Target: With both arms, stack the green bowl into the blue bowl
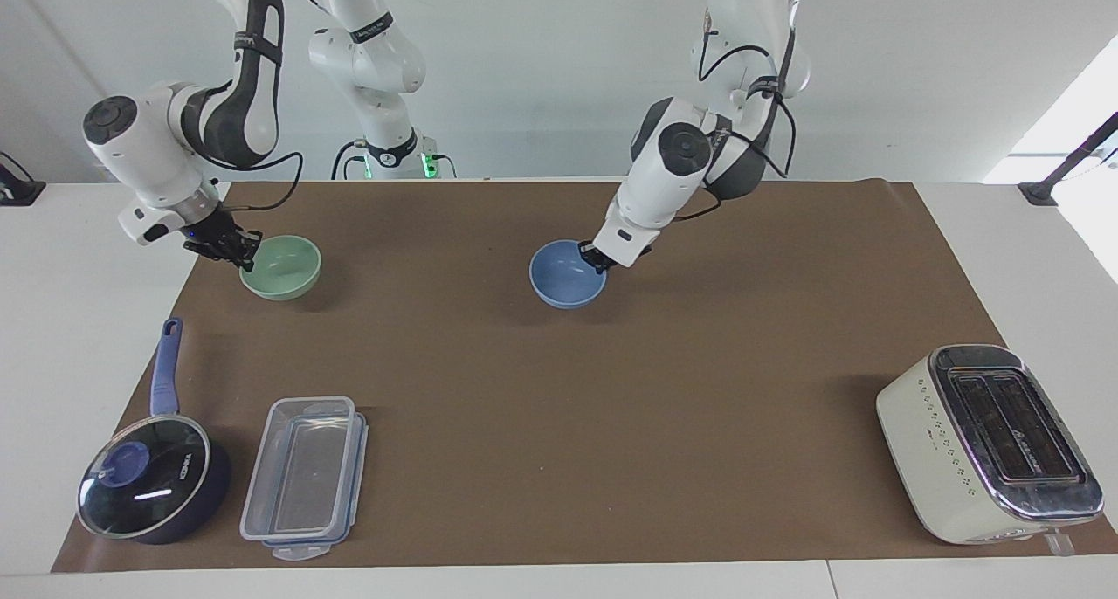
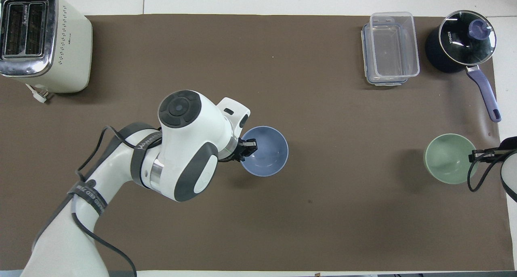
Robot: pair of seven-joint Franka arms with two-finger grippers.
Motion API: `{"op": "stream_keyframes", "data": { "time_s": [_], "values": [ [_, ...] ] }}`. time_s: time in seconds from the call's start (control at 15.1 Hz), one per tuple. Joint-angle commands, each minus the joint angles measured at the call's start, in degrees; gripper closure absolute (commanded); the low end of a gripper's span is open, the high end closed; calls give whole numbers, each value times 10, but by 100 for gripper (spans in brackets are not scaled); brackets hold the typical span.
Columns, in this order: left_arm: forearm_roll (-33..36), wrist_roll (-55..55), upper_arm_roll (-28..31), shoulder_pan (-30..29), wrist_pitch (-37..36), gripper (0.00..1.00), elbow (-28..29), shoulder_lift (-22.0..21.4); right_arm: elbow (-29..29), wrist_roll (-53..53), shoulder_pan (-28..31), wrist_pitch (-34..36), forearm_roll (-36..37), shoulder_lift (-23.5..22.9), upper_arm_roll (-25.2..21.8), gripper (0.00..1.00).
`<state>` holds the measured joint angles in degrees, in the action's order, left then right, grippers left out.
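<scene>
The robot's left gripper is holding the blue bowl's rim [image 2: 246, 135] above the mat, so it should set the blue bowl down [image 2: 269, 158] and move out of the way before the green bowl comes in.
My left gripper [image 1: 597, 261] is shut on the rim of the blue bowl [image 1: 563, 286] and holds it low over the middle of the brown mat [image 1: 664, 389]. The overhead view shows that gripper [image 2: 249, 146] at the rim of the blue bowl [image 2: 268, 154], on the side toward the left arm's end. My right gripper [image 1: 231, 249] is shut on the rim of the green bowl [image 1: 284, 269] and holds it low over the mat at the right arm's end. The green bowl [image 2: 446, 158] and the right gripper [image 2: 476, 155] also show in the overhead view. Both bowls are upright and empty.
A cream toaster [image 1: 987, 442] stands at the left arm's end, farther from the robots. A clear lidded container [image 1: 306, 477] and a dark blue saucepan with glass lid [image 1: 153, 485] stand at the right arm's end, farther out than the green bowl. Two smaller white arms [image 1: 376, 58] stand at the back.
</scene>
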<state>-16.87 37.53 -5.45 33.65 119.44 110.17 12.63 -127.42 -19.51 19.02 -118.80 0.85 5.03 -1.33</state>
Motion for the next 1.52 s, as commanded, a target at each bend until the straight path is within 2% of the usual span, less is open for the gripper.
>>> {"op": "stream_keyframes", "data": {
  "time_s": [0.0, 0.4, 0.46, 0.53, 0.6, 0.73, 0.86, 0.99, 1.13, 1.26, 1.46],
  "values": [
    [-11, 6, 11, 26, 39, 100, 4, 31, 22, -3, -18, 24, -11, 16, 6, 100],
    [16, 3, 12, 33, 43, 100, 2, 39, 22, 35, -112, 37, -15, 45, 8, 100],
    [16, 2, 11, 33, 40, 96, 2, 38, 22, 57, -126, 37, -24, 47, 8, 100],
    [16, 1, 11, 33, 40, 32, 2, 34, 21, 81, -145, 39, -35, 47, 8, 100],
    [16, -1, 12, 29, 38, 0, 2, 28, 20, 106, -171, 38, -42, 48, 8, 100],
    [16, -5, 15, 11, 5, 0, -2, 3, 20, 201, -235, 31, -43, 48, 8, 100],
    [16, -19, 15, -29, -35, 0, -10, -27, 18, 278, -290, 26, -45, 47, 8, 100],
    [17, -53, 15, -81, -93, 0, -36, -46, 16, 328, -335, 0, -79, 41, 8, 100],
    [31, -119, 15, -143, -161, 0, -77, -48, 13, 379, -385, -44, -106, 21, 8, 100],
    [70, -194, 16, -192, -190, 0, -82, -62, 14, 440, -427, -90, -122, 1, 8, 100],
    [80, -306, 16, -264, -233, 0, -81, -91, 19, 450, -450, -115, -124, -33, 8, 100]
  ]
}}
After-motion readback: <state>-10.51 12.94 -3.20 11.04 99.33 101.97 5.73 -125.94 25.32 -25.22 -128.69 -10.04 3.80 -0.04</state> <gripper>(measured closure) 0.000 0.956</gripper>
